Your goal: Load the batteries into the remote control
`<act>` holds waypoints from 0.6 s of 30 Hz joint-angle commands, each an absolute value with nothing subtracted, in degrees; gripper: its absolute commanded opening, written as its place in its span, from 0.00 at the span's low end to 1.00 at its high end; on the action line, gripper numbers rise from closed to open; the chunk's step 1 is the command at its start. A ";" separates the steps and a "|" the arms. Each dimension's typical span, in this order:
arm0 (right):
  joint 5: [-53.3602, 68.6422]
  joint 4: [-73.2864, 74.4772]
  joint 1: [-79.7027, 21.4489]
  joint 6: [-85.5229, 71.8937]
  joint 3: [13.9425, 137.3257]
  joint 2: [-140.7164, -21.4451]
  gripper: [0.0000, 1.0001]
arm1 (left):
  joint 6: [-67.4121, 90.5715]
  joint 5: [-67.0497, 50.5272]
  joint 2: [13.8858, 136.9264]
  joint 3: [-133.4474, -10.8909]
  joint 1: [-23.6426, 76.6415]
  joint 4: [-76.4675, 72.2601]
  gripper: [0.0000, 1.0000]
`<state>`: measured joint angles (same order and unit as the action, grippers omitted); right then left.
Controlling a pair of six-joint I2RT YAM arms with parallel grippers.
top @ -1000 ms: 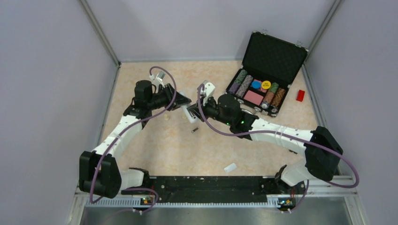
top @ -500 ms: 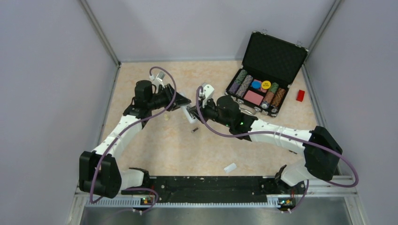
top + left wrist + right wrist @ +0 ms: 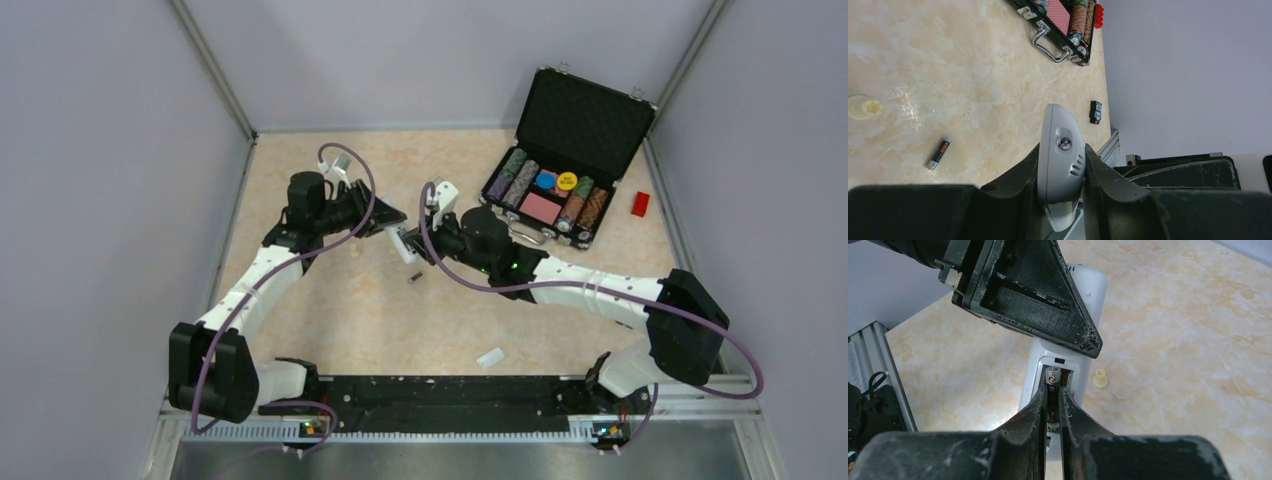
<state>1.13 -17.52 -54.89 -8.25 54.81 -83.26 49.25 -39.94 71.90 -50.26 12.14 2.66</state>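
Observation:
The battery's metallic end (image 3: 1053,374) is sticking up in the compartment, so the robot's right gripper should open, turn and go around both sides of the remote's loose end (image 3: 408,255) to push the battery in.
My left gripper (image 3: 384,226) is shut on the white remote control (image 3: 399,241) and holds it above the table, back side up. In the left wrist view its rounded end (image 3: 1060,150) sits clamped between the fingers. My right gripper (image 3: 1053,390) reaches into the remote's open battery compartment (image 3: 1060,365). It is shut on one of the batteries (image 3: 1052,376), whose metallic end pokes out past the fingertips. The other battery (image 3: 414,276) lies loose on the table below the remote and also shows in the left wrist view (image 3: 938,153).
An open black case of poker chips (image 3: 570,160) stands at the back right, with a small red block (image 3: 640,203) beside it. A cream chess piece (image 3: 353,250) lies near the left gripper. A small white cover piece (image 3: 490,357) rests near the front edge.
The right arm has moved down slightly. The left arm and the remote have stayed put.

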 commanded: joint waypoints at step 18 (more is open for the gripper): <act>-7.26 -13.63 -55.57 -15.11 54.71 -81.57 0.17 | 49.05 -40.92 69.34 -51.42 12.22 1.22 0.00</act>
